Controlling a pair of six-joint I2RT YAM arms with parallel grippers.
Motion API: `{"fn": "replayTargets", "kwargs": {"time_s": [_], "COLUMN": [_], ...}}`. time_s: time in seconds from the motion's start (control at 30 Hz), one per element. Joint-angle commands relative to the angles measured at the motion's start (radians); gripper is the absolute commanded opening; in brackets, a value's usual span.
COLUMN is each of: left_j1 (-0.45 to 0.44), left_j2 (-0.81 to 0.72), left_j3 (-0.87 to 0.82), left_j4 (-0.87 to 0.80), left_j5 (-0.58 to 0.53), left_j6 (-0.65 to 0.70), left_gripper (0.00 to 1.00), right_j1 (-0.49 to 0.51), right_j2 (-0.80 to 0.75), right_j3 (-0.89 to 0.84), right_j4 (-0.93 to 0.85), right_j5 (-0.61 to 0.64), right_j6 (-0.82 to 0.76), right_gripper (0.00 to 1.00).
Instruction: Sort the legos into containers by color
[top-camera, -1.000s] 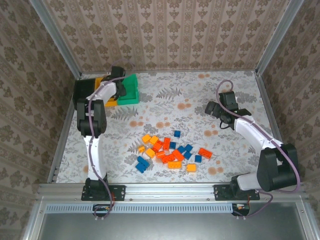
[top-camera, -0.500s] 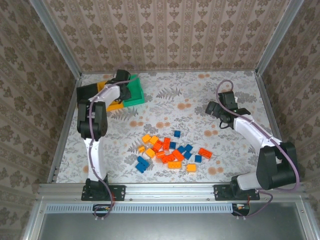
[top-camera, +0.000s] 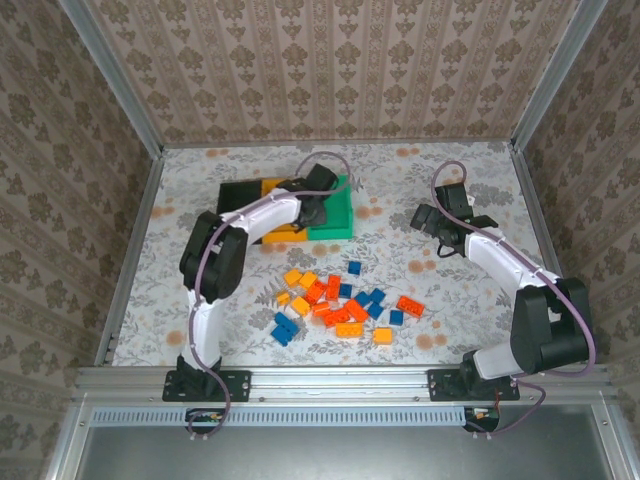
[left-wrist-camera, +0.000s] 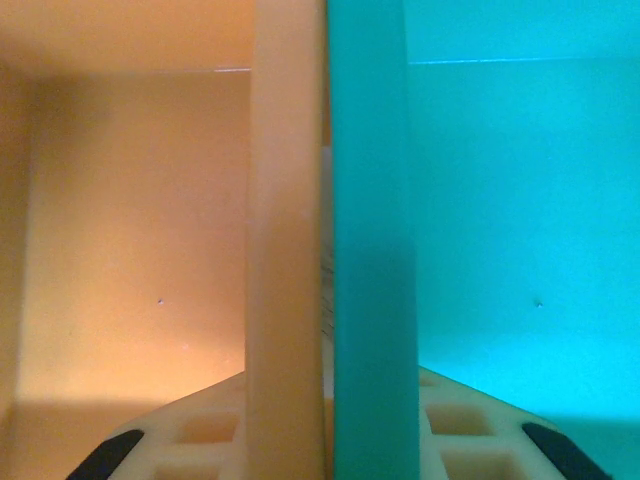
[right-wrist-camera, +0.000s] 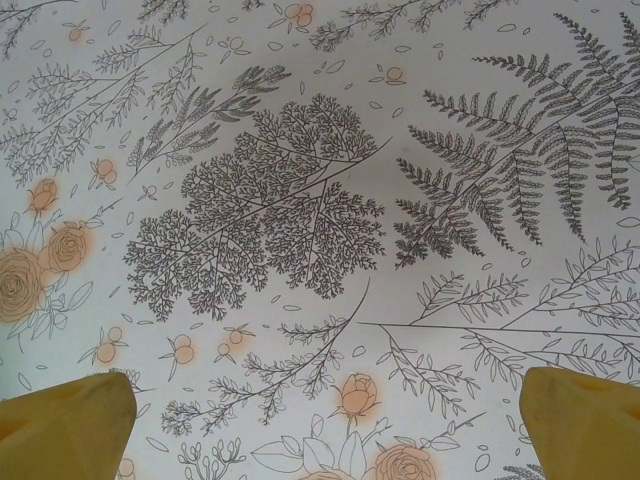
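Note:
The robot's left gripper pinches the yellow-orange and green bins' touching sides (left-wrist-camera: 329, 220), so it should keep sliding the bins over open cloth (top-camera: 376, 216) until they stand behind the legos.
The three containers stand in a row at the table's middle back: black (top-camera: 238, 192), yellow-orange (top-camera: 277, 236) and green (top-camera: 337, 216). My left gripper (top-camera: 313, 207) is shut over the two touching walls of the yellow-orange bin (left-wrist-camera: 285, 250) and the green bin (left-wrist-camera: 370, 250), one finger (left-wrist-camera: 180, 445) inside each; both bins look bare inside. The legos (top-camera: 340, 305), in yellow-orange, red-orange and blue, lie in a loose pile in front of the bins. My right gripper (top-camera: 432, 222) hangs open over bare tablecloth, its yellow fingertips (right-wrist-camera: 65, 425) wide apart with nothing between them.
The floral tablecloth (top-camera: 420, 290) covers the table. Metal frame rails (top-camera: 128, 260) and patterned walls close in the left, right and back sides. Open cloth lies at the far left corner and to the right of the pile.
My left gripper closed on the bin walls and dragged the three bins from the far left corner rightward toward the middle. The right arm has stayed still.

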Motion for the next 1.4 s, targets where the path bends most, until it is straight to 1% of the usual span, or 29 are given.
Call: {"fn": "replayTargets", "kwargs": {"time_s": [0.0, 0.07, 0.17, 0.27, 0.4, 0.5, 0.53, 0.63, 0.67, 0.7, 0.83, 0.93, 1.03, 1.17, 1.27, 1.3, 1.37], "left_j1": [-0.058, -0.095, -0.146, -0.178, -0.208, -0.218, -0.220, -0.219, -0.219, -0.221, -0.224, -0.225, -0.226, -0.225, -0.225, -0.227, -0.228], "left_j2": [0.017, 0.041, 0.054, 0.091, 0.148, 0.166, 0.174, 0.183, 0.183, 0.179, 0.179, 0.170, 0.136, 0.102, 0.045, 0.017, -0.038], "left_j3": [0.105, 0.151, 0.168, 0.202, 0.263, 0.269, 0.275, 0.283, 0.279, 0.269, 0.263, 0.256, 0.220, 0.206, 0.183, 0.167, 0.147], "left_j4": [-0.072, -0.108, -0.124, -0.141, -0.169, -0.150, -0.153, -0.168, -0.164, -0.150, -0.125, -0.120, -0.083, -0.061, -0.023, -0.001, 0.027], "left_j5": [-0.051, -0.067, -0.100, -0.098, -0.100, -0.100, -0.096, -0.079, -0.074, -0.070, -0.058, -0.064, -0.065, -0.062, -0.054, -0.049, -0.037], "left_j6": [-0.109, -0.145, -0.200, -0.238, -0.226, -0.187, -0.175, -0.180, -0.188, -0.191, -0.195, -0.186, -0.188, -0.193, -0.194, -0.189, -0.175], "left_gripper": [0.00, 0.00, 0.00, 0.00, 0.00, 0.00, 0.00, 0.00, 0.03, 0.10, 0.23, 0.38, 0.50, 0.60, 0.67, 0.73, 0.92], "right_j1": [0.006, 0.006, 0.005, 0.004, 0.004, 0.004, 0.004, 0.004, 0.004, 0.004, 0.004, 0.004, 0.004, 0.004, 0.005, 0.006, 0.007], "right_j2": [-0.010, -0.013, -0.018, -0.021, -0.031, -0.032, -0.062, -0.072, -0.074, -0.076, -0.080, -0.086, -0.100, -0.112, -0.124, -0.130, -0.143], "right_j3": [-0.018, -0.022, -0.031, -0.039, -0.049, -0.059, -0.062, -0.064, -0.064, -0.064, -0.065, -0.062, -0.069, -0.064, -0.059, -0.062, -0.063], "right_j4": [-0.035, -0.039, -0.033, -0.032, -0.034, -0.032, -0.032, -0.036, -0.035, -0.037, -0.039, -0.049, -0.050, -0.063, -0.090, -0.100, -0.131], "right_j5": [0.035, 0.040, 0.038, 0.038, 0.038, 0.040, 0.039, 0.039, 0.040, 0.039, 0.030, 0.026, 0.026, 0.020, 0.011, 0.007, -0.004], "right_j6": [0.020, 0.022, 0.026, 0.028, 0.028, 0.026, 0.025, 0.026, 0.027, 0.028, 0.037, 0.039, 0.041, 0.044, 0.044, 0.047, 0.056], "right_gripper": [1.00, 1.00, 1.00, 1.00, 1.00, 1.00, 1.00, 1.00, 1.00, 1.00, 1.00, 1.00, 1.00, 1.00, 1.00, 1.00, 1.00]}}
